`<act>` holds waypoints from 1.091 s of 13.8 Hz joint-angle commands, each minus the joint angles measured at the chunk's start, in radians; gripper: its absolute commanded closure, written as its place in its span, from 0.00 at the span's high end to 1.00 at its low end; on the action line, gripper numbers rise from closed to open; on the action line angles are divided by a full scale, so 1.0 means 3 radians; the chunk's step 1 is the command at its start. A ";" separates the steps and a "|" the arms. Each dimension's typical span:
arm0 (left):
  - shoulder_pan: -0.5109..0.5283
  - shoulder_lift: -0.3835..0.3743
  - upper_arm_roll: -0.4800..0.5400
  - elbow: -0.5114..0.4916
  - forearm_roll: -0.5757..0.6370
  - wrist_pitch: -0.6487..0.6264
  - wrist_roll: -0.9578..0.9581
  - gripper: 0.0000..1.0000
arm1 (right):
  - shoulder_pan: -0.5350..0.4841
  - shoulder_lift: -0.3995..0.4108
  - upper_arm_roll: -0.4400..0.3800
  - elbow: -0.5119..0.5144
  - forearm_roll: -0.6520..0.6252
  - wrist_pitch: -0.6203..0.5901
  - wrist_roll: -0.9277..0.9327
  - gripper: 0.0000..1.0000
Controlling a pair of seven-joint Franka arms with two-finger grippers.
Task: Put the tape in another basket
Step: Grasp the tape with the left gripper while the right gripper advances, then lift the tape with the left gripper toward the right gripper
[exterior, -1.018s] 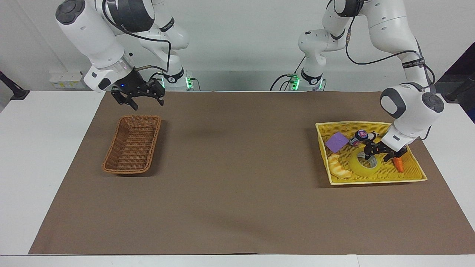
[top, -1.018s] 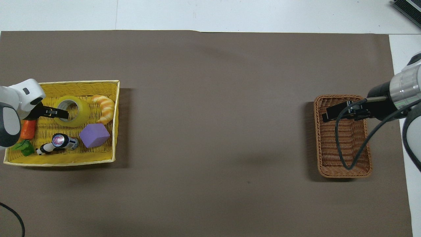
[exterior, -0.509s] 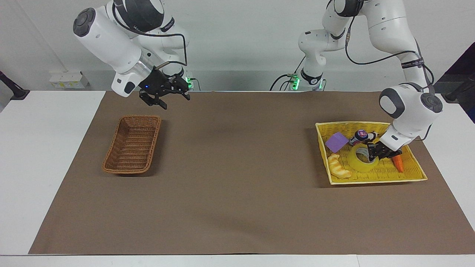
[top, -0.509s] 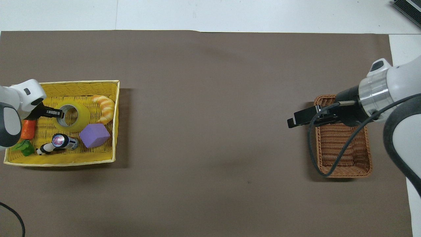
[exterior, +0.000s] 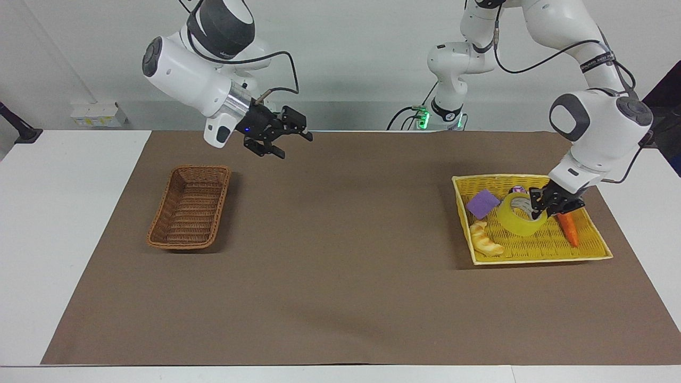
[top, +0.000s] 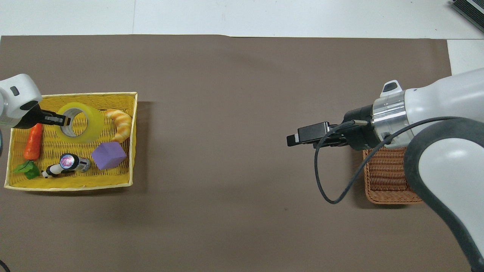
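My right gripper should keep going to the mat's middle point(top: 233, 145), because the tape's free side point(top: 97, 125) faces its open fingers. It should go on until it closes on that side of the tape.
The tape point(exterior: 517, 219), a yellow roll with a pale core, hangs tilted just above the floor of the yellow basket point(exterior: 537, 259). My left gripper point(exterior: 538, 205) is shut on the roll's wall, one finger inside the core. In the overhead view the tape point(top: 81, 122) and left gripper point(top: 64, 120) sit over the part of the yellow basket point(top: 72, 187) farther from the robots. The brown wicker basket point(exterior: 190, 214) stands empty at the right arm's end; in the overhead view the right arm partly covers the wicker basket point(top: 385, 177). My right gripper point(exterior: 292, 143) is open in the air over the mat, toward the middle; it also shows in the overhead view point(top: 293, 139).
The yellow basket also holds a croissant toy point(top: 121, 122), a purple block point(top: 108, 155), a carrot point(top: 33, 141) and a small can point(top: 70, 162). A brown mat point(exterior: 340, 276) covers the table between the two baskets.
My left gripper closed on the tape and lifted it off the yellow basket's floor. My right gripper swung from over the wicker basket toward the table's middle.
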State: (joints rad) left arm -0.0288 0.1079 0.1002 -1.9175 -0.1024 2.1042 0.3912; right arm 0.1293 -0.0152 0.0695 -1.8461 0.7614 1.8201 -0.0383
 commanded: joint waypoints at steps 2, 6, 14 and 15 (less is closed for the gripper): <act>-0.0450 -0.0181 0.0029 -0.0107 -0.0037 -0.0218 -0.0449 0.00 | 0.0146 -0.0098 0.0009 -0.0243 0.0401 0.0426 0.0061 1.00; -0.0880 -0.0201 0.0024 -0.0117 -0.0098 -0.0183 -0.1037 0.00 | 0.0305 -0.0092 0.0009 -0.0319 0.0433 0.0671 0.0174 1.00; -0.1447 -0.0263 0.0024 -0.0194 -0.0833 0.0011 -0.1610 0.00 | 0.0684 0.0015 0.0009 -0.0698 0.0729 0.1531 -0.0086 1.00; -0.1529 -0.0263 0.0024 -0.0194 -0.0875 0.0077 -0.1702 0.00 | 0.0689 0.0025 0.0009 -0.0713 0.0765 0.1536 -0.0087 1.00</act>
State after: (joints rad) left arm -0.4327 0.0632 0.0894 -1.9446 -0.3237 2.0782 -0.0709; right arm 0.3399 -0.0053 0.0710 -2.0376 0.9447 2.2616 -0.0180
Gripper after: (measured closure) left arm 0.780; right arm 0.000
